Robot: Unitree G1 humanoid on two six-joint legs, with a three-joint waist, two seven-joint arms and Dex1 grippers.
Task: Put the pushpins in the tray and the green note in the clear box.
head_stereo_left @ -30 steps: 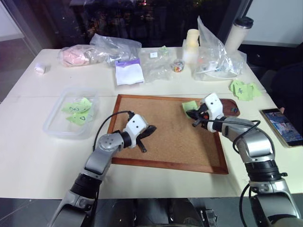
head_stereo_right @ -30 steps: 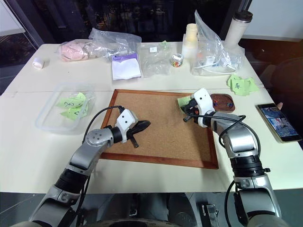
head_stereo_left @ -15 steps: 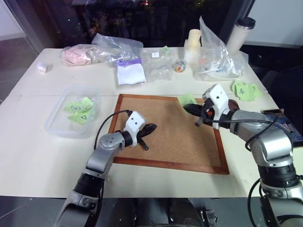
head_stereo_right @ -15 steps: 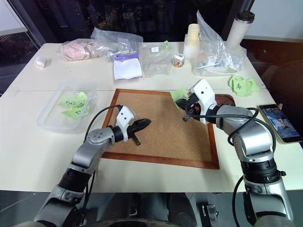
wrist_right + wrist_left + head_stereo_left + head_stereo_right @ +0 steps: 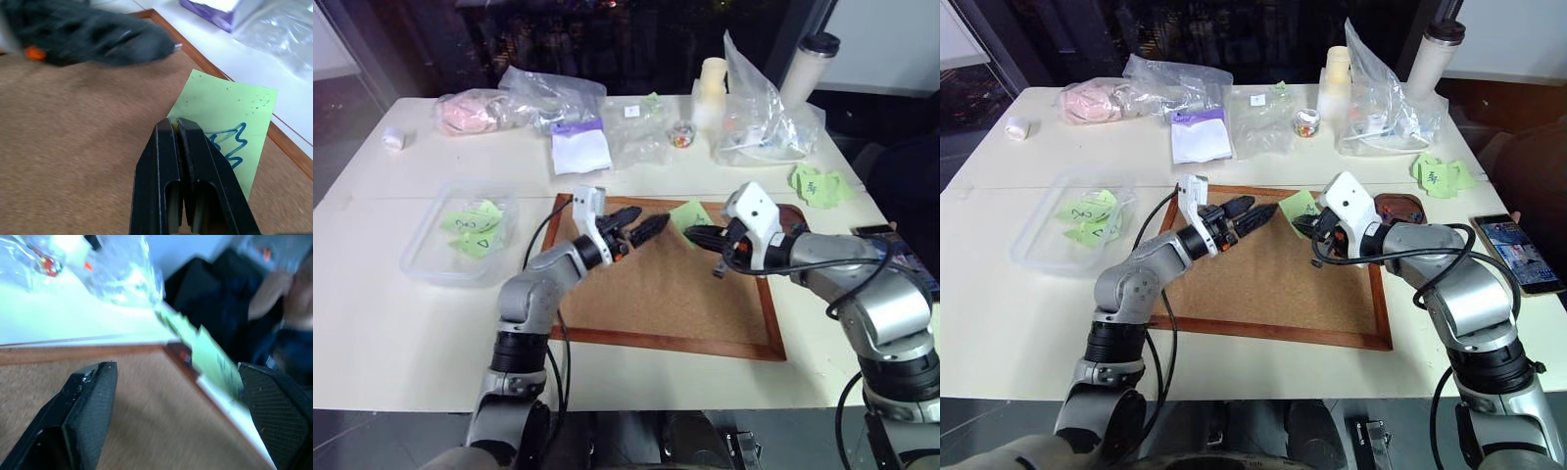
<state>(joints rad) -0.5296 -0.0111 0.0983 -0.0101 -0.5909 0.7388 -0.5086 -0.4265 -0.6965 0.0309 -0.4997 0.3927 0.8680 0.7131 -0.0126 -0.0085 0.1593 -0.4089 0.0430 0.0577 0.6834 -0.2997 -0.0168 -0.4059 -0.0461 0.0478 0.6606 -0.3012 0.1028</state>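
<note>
The green note (image 5: 691, 217) stands out open from my right gripper's tips (image 5: 693, 234), so the note will stay spread when I carry it with my left gripper.
My right gripper (image 5: 691, 233) hovers over the cork board, shut on the lower edge of the green note (image 5: 691, 212), a pale square with a blue scribble (image 5: 230, 127). My left gripper (image 5: 646, 219) is open and points at the note from the left, its tips just short of it. In the left wrist view the note (image 5: 210, 357) hangs between the wide-apart fingers (image 5: 88, 406), nearer the right one. The dark brown tray (image 5: 1400, 208) sits behind my right gripper, partly hidden. The pushpins are too small to make out. The clear box (image 5: 431, 257) sits at the left and holds green notes.
The wood-framed cork board (image 5: 666, 294) lies under both grippers. A phone (image 5: 1518, 253) lies at the right edge, and loose green notes (image 5: 818, 184) lie behind it. Plastic bags (image 5: 558, 103), a small jar (image 5: 682, 135) and a tall cup (image 5: 808, 64) line the far side.
My left gripper rose off the board, swung right toward the note, rolled and opened wide. My right gripper carried the note left and toward me, away from the board's far right corner.
</note>
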